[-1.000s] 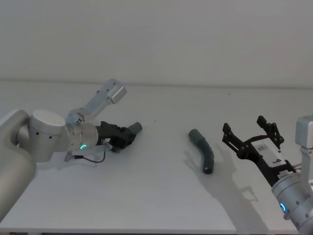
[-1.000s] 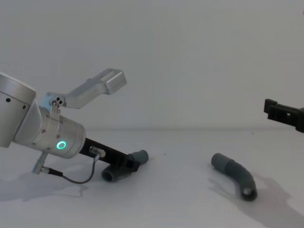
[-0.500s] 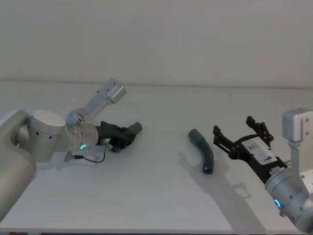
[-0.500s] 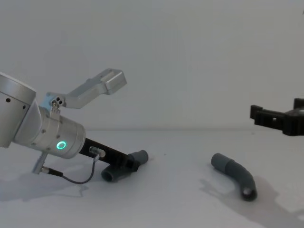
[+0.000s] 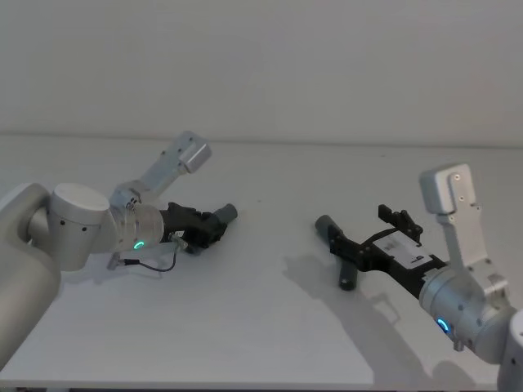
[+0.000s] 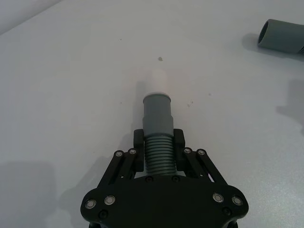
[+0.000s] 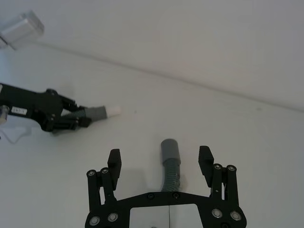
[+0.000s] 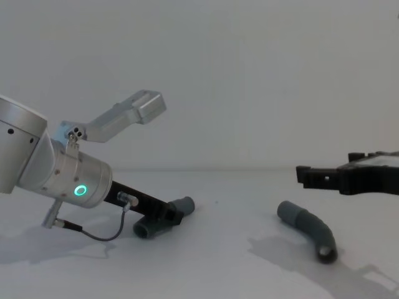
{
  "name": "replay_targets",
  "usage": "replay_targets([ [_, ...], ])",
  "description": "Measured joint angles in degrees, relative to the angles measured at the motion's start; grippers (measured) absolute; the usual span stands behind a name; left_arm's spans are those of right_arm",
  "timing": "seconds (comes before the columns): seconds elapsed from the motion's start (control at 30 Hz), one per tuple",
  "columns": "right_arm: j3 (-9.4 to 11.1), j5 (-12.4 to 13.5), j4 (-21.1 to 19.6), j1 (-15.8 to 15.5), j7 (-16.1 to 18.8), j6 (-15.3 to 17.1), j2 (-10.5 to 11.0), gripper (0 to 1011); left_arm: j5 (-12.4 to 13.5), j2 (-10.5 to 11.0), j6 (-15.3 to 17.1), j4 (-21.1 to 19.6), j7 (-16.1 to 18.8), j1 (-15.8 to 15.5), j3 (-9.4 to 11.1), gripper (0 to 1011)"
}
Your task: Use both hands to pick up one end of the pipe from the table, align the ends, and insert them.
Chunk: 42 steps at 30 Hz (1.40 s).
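One pipe piece's white tip is thinner than its grey cuff. I expect the other pipe piece's cuff [image 7: 170, 150] to slip over the white tip when I push the two together.
My left gripper [image 6: 158, 140] is shut on the ribbed middle of one dark grey pipe piece [image 6: 157, 114], low over the table [image 5: 261, 310] at the left. Its grey cuff with a white tip [image 6: 156, 80] points ahead of the fingers. The same piece [image 8: 182, 204] shows in the chest view with the left gripper [image 5: 208, 229] around it. The other curved pipe piece [image 8: 308, 227] lies on the table at the right. My right gripper [image 7: 160, 156] hovers open just above it, fingers on either side of that piece [image 7: 170, 159], not touching.
The grey arm links and a loose black cable [image 5: 155, 265] lie beside the left gripper. The right arm's silver wrist [image 5: 458, 306] stands near the table's front right. A pale wall [image 5: 261, 65] closes the back.
My right gripper has swung left and down from the right side until it hangs over the lying pipe piece, still open. The left arm and its piece have not moved.
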Motion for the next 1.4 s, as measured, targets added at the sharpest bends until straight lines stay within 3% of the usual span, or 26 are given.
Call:
replay_targets([
  [0.3,-1.53,-0.85,2.58,3.4,0.84,4.96,-0.59,1000,0.0,0.0,0.0,0.0,0.0,0.0,0.0,345],
  [0.73,-2.05,-1.1,6.99,6.9,1.17,9.83,-2.55,1000,0.0,0.0,0.0,0.0,0.0,0.0,0.0,345],
  [1.4,-2.04,-1.46,12.88,10.36,1.42,13.54,-5.08,1000,0.0,0.0,0.0,0.0,0.01,0.0,0.0,345],
])
